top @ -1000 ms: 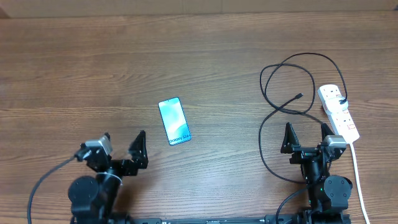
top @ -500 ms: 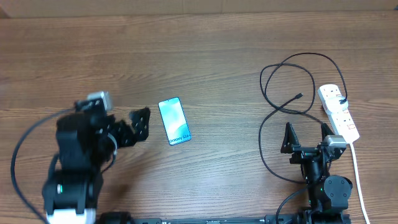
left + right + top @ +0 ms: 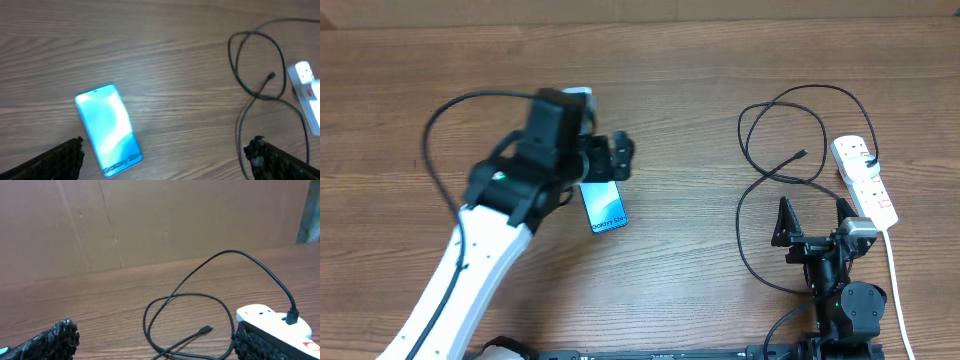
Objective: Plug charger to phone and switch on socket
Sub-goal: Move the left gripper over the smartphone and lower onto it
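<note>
The phone (image 3: 109, 131) is at a slant and off-centre below my left gripper's open fingers, so next I swing over the phone, line up and go down around its long edges (image 3: 128, 121).
The phone (image 3: 603, 205) lies flat at the table's middle with its blue-cyan screen up; it also shows in the left wrist view (image 3: 107, 129). My left gripper (image 3: 602, 158) hovers over its far end, open and empty. The black charger cable (image 3: 752, 150) loops at the right, its connector tip (image 3: 802, 154) lying free; the tip also shows in the left wrist view (image 3: 270, 76) and the right wrist view (image 3: 205, 329). The cable's other end is plugged into the white socket strip (image 3: 865, 180). My right gripper (image 3: 814, 218) rests open and empty near the front edge, beside the strip.
The strip's white lead (image 3: 898, 285) runs toward the front edge at the far right. A brown cardboard wall (image 3: 150, 220) stands behind the table. Black base cables hang by both arm bases.
My left arm has swung up and right from its rest near the front left and now reaches over the phone's far end. The right arm, phone, cable and strip have not moved.
</note>
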Tool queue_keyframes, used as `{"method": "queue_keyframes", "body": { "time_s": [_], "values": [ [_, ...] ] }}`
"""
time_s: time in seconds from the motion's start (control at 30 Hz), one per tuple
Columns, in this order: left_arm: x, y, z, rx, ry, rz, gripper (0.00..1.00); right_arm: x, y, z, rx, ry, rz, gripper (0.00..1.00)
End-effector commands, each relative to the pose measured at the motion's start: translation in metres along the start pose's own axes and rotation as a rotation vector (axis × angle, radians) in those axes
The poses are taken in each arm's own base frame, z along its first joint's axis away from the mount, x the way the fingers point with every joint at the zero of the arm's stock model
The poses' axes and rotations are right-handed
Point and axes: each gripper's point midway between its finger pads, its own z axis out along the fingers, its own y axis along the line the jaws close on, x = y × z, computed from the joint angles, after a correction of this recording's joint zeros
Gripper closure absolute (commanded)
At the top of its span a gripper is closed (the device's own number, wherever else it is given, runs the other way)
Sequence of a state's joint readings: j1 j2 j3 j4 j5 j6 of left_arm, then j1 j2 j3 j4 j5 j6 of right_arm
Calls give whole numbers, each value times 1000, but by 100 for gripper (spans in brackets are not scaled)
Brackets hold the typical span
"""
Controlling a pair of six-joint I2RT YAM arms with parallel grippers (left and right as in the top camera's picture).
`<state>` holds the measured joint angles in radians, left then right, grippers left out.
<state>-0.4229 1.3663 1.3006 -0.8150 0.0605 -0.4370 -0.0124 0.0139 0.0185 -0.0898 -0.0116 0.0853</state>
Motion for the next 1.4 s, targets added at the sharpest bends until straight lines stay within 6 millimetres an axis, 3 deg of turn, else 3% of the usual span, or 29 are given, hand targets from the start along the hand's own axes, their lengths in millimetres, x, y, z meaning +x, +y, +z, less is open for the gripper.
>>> {"method": "queue_keyframes", "body": {
  "time_s": [0.0,0.27,0.5,0.6,1.03,1.37],
  "values": [
    [-3,-17,11,67,27,-19,1,1,-1,0,0,-5,-4,0],
    [0,-21,35,85,69,-30,0,1,-1,0,0,-5,-4,0],
    [7,35,40,-225,27,-345,0,1,-1,0,0,-5,-4,0],
    [12,43,44,-272,34,-394,0,1,-1,0,0,-5,-4,0],
    [61,74,111,-453,230,-392,3,1,-1,0,0,-5,-4,0],
    [88,88,143,-506,335,-340,2,1,-1,0,0,-5,-4,0]
  ]
}}
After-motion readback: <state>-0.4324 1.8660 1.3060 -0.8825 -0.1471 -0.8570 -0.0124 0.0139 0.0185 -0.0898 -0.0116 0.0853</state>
